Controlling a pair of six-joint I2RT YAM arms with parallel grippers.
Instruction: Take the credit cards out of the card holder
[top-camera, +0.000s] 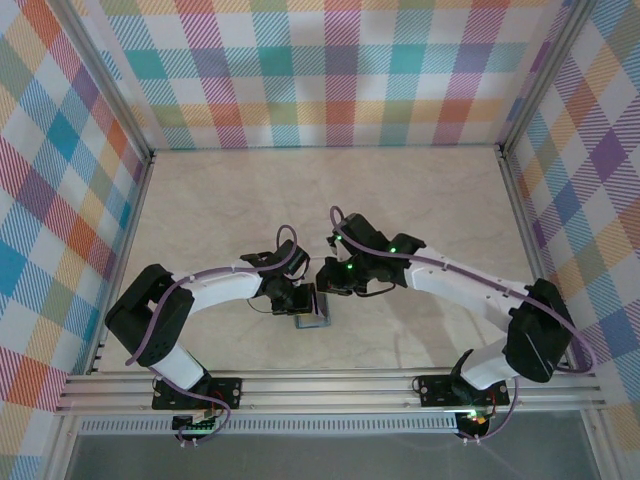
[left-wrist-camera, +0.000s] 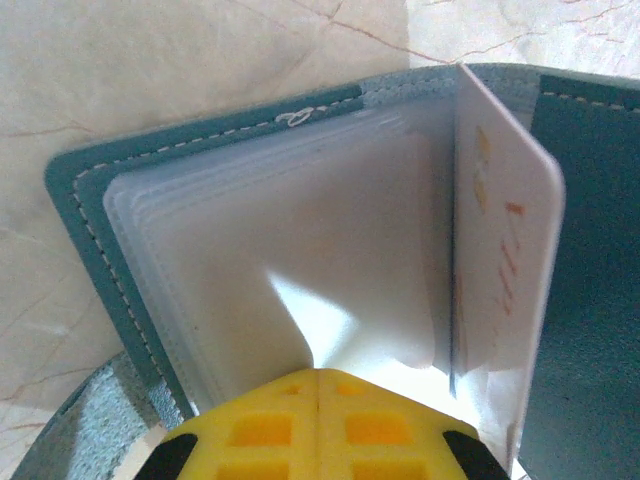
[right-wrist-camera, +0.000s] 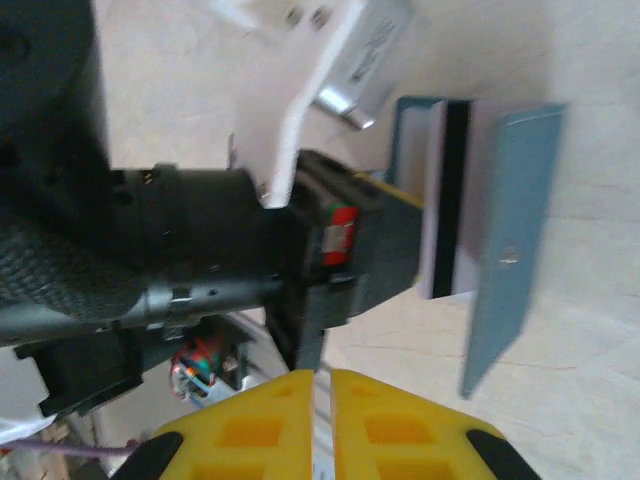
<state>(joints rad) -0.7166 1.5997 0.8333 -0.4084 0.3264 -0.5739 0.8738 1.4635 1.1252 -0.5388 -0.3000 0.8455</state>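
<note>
The sleeves (left-wrist-camera: 285, 240) beside the upright credit card are held down by my left gripper's closed fingers, so my right gripper should open around the card's free edge (left-wrist-camera: 546, 270) and pull the card out.
The teal card holder (left-wrist-camera: 75, 190) lies open on the table, its clear sleeves fanned out. My left gripper (left-wrist-camera: 318, 375) is shut, its yellow tips resting on the sleeves. One pale credit card (left-wrist-camera: 505, 270) stands upright in the right half. In the right wrist view, the card holder (right-wrist-camera: 510, 230) lies ahead with the credit card (right-wrist-camera: 445, 200) showing its dark band. My right gripper (right-wrist-camera: 322, 375) is well short of it, its jaws closed to a thin slit, and I see nothing held. From above, the left gripper (top-camera: 298, 300) and right gripper (top-camera: 330, 278) meet over the card holder (top-camera: 312, 322).
The left arm's black wrist (right-wrist-camera: 200, 260) and white camera mount (right-wrist-camera: 310, 90) sit close in front of my right gripper. Plaid walls (top-camera: 60, 200) enclose the marble table (top-camera: 420, 200). Aluminium rails (top-camera: 330, 385) run along the near edge.
</note>
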